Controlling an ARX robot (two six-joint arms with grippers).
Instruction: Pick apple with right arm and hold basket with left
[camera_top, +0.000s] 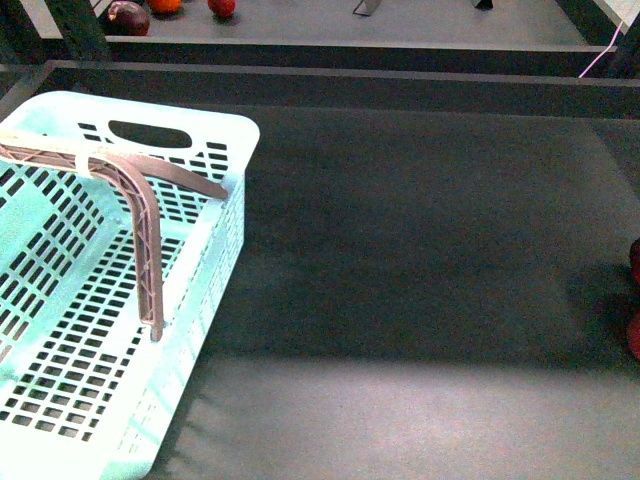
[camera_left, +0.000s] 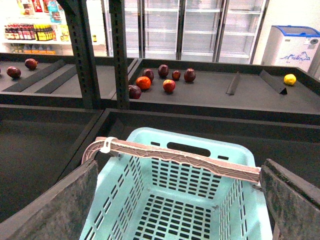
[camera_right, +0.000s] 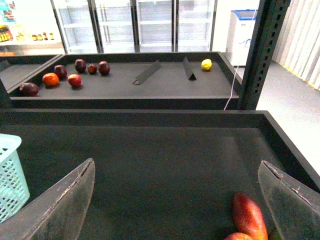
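Observation:
The pinkish handle (camera_top: 148, 240) spans the basket (camera_top: 75, 310) from side to side, so the basket will rise with its opening upward when I lift the handle.
The light turquoise basket (camera_top: 100, 330) stands at the left of the dark tray, its pinkish handle (camera_top: 140, 200) raised. In the left wrist view my left gripper (camera_left: 180, 167) is open, still back from the basket (camera_left: 175, 210) and its handle (camera_left: 200, 161). My right gripper (camera_right: 176, 165) is open and empty over bare tray floor. A glossy red fruit (camera_right: 248, 215), probably the apple, lies close to its right finger (camera_right: 287, 200), with a second red fruit (camera_right: 237, 236) cut by the frame edge. Both show as red slivers (camera_top: 634, 262) in the front view.
The tray's raised back wall (camera_top: 330, 85) separates it from a farther shelf with dark purplish fruits (camera_right: 29, 89), an orange one (camera_right: 50, 79), a small red one (camera_right: 74, 80), a yellow one (camera_right: 206, 64) and dividers. A dark post (camera_right: 260, 55) stands at the right.

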